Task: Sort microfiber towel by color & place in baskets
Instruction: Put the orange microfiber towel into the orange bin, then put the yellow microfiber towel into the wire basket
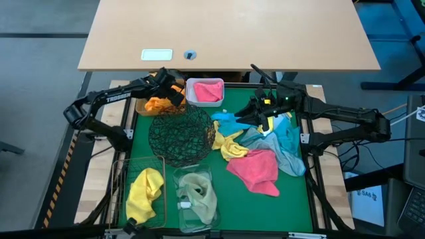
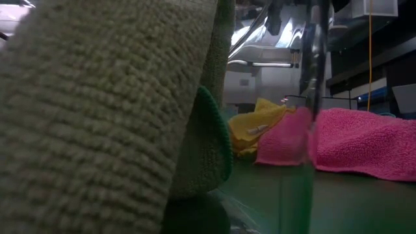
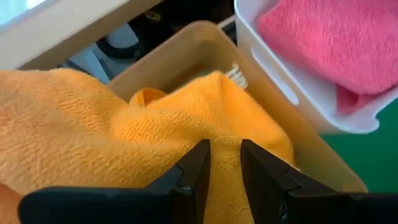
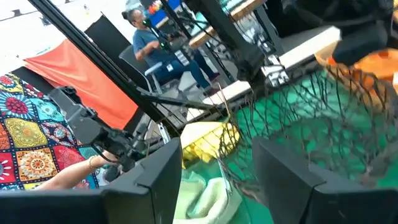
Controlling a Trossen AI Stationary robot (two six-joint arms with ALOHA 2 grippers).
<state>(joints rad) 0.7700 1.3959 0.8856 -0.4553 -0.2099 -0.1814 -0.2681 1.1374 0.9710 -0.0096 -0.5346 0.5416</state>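
I can see the yellow towel's near end (image 1: 232, 147) uncovered next to the pink towel. I should keep my open right gripper moving toward that end (image 1: 237, 151) until its fingers are on both sides of it.
My left gripper (image 1: 176, 93) (image 3: 225, 158) is over the tan box (image 1: 142, 106), at an orange towel (image 3: 124, 124) that lies in it. Beside it the white tub (image 3: 280, 68) holds a pink towel (image 1: 207, 91). My right gripper (image 1: 256, 114) (image 4: 217, 162) hovers open above the loose pile, touching nothing. That pile is teal and light blue towels (image 1: 284, 141), a yellow one (image 1: 232, 148) and a pink one (image 1: 256, 170). A yellow towel (image 1: 145, 189) lies in the wire basket, and an olive one (image 1: 198, 194) in the clear tub. My left gripper has its two fingers apart at the orange towel (image 3: 225, 134), coming from above and slanting down. The towel lies heaped in the tan box (image 3: 205, 37). Whether any cloth is held between the fingers, one layer or several, I cannot tell.
The round black wire bowl (image 1: 180, 136) stands mid-table between the two arms. A wooden desk (image 1: 265, 33) borders the far side. In the low view the olive towel (image 2: 97, 117) fills the near foreground. Bare green mat (image 1: 265, 212) lies at the near right.
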